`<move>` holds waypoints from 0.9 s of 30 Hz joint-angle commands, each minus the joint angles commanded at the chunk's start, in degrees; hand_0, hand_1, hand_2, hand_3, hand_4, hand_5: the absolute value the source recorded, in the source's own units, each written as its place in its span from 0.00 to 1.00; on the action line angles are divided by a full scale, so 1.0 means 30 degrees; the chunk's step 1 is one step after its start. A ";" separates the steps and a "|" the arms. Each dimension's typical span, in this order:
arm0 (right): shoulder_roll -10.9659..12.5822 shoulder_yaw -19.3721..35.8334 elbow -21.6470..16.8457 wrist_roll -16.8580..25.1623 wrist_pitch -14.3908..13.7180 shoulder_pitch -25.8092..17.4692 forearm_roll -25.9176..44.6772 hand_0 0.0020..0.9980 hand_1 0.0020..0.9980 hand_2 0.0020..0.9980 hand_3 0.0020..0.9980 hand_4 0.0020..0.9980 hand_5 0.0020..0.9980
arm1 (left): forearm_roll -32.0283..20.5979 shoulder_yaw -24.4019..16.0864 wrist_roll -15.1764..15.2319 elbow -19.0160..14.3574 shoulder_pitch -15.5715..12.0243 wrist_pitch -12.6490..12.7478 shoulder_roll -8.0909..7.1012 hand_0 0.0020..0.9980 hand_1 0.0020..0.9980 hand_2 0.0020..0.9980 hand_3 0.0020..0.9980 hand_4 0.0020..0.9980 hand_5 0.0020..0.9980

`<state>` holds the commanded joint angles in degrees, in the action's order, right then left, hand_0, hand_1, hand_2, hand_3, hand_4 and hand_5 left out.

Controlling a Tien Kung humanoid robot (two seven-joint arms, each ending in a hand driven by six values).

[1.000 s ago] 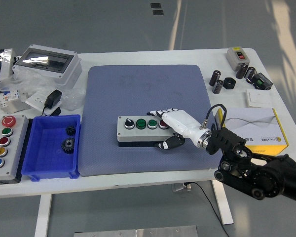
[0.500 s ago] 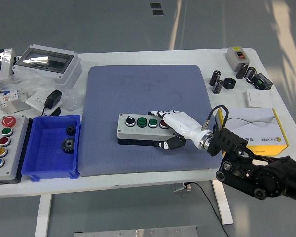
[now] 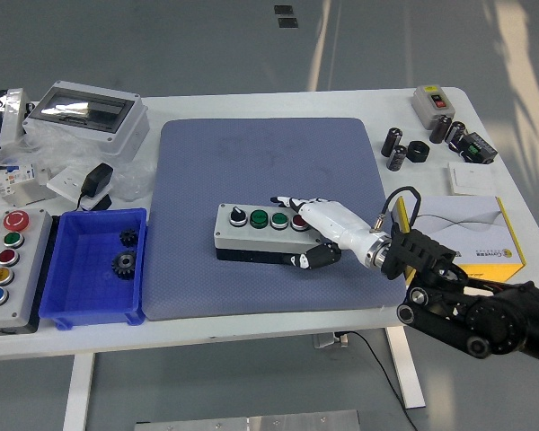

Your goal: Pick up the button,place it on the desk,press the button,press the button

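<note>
I expect the grey button box [image 3: 256, 235] to tip backward when I lift, because the thumb and fingers hold only its end [image 3: 309, 235] by the red button.
A grey button box [image 3: 256, 230] with a black selector knob, two green buttons and a red button lies on the blue mat [image 3: 269, 211], near its front middle. My right hand [image 3: 314, 224] comes in from the lower right and rests on the box's right end. Its white fingers [image 3: 289, 204] lie along the box's back side behind the red button [image 3: 299, 220], and the thumb [image 3: 311, 260] lies against the box's front side. The hand holds the box's right end. The left arm is out of view.
A blue bin [image 3: 97, 268] with gears and a second button box [image 3: 6, 268] with coloured buttons stand at the left. A grey enclosure [image 3: 85, 115], plastic bags and an adapter are at the back left. A yellow-edged box [image 3: 472, 238] and small black parts [image 3: 415, 148] are at the right.
The hand and the button box have shifted slightly to the right and back. The grip looks the same.
</note>
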<state>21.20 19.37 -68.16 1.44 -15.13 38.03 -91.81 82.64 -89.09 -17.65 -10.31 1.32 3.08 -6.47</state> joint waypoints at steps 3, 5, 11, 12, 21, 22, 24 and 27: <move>0.0116 0.0160 -0.0137 0.0099 0.0261 0.0007 0.0303 0.91 0.88 0.95 1.00 0.53 0.06 | -0.0009 0.0009 -0.0006 0.0000 -0.0003 0.0001 -0.0003 0.64 0.60 0.54 0.59 0.62 0.21; 0.0181 0.0241 -0.0190 0.0156 0.0417 0.0025 0.0512 0.91 0.88 0.95 1.00 0.53 0.06 | -0.0010 0.0016 -0.0010 0.0000 0.0005 -0.0001 -0.0008 0.64 0.60 0.54 0.59 0.62 0.21; 0.0330 0.0299 -0.0271 0.0175 0.0690 0.0080 0.0952 0.93 0.92 1.00 1.00 0.58 0.05 | 0.0023 0.0001 -0.0008 0.0000 0.0032 -0.0005 -0.0027 0.64 0.60 0.54 0.59 0.61 0.21; 0.0343 0.0302 -0.0272 0.0160 0.0708 0.0083 0.0973 0.93 0.92 1.00 1.00 0.58 0.05 | 0.0036 -0.0004 -0.0010 0.0000 0.0034 -0.0007 -0.0026 0.64 0.60 0.54 0.59 0.61 0.21; 0.0447 0.0322 -0.0299 0.0064 0.0820 0.0065 0.1066 0.97 0.94 1.00 1.00 0.61 0.05 | 0.0031 0.0026 -0.0022 0.0000 0.0010 -0.0018 -0.0013 0.64 0.60 0.54 0.59 0.61 0.21; 0.0459 0.0332 -0.0315 0.0057 0.0838 0.0064 0.1102 0.97 0.94 1.00 1.00 0.61 0.05 | 0.0031 0.0028 -0.0023 0.0000 0.0007 -0.0018 -0.0012 0.64 0.60 0.54 0.59 0.61 0.21; 0.0494 0.0376 -0.0355 0.0064 0.0913 0.0060 0.1258 0.97 0.94 1.00 1.00 0.61 0.05 | 0.0029 0.0037 -0.0025 0.0000 0.0003 -0.0021 -0.0008 0.64 0.60 0.54 0.59 0.61 0.21; 0.0550 0.0442 -0.0374 0.0100 0.1033 0.0071 0.1465 0.97 0.94 1.00 1.00 0.61 0.05 | 0.0051 0.0035 -0.0028 0.0000 0.0014 -0.0031 0.0000 0.63 0.60 0.54 0.59 0.61 0.21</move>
<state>22.85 20.70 -69.28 1.74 -12.03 38.24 -87.42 82.79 -88.99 -17.73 -10.31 1.37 2.98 -6.47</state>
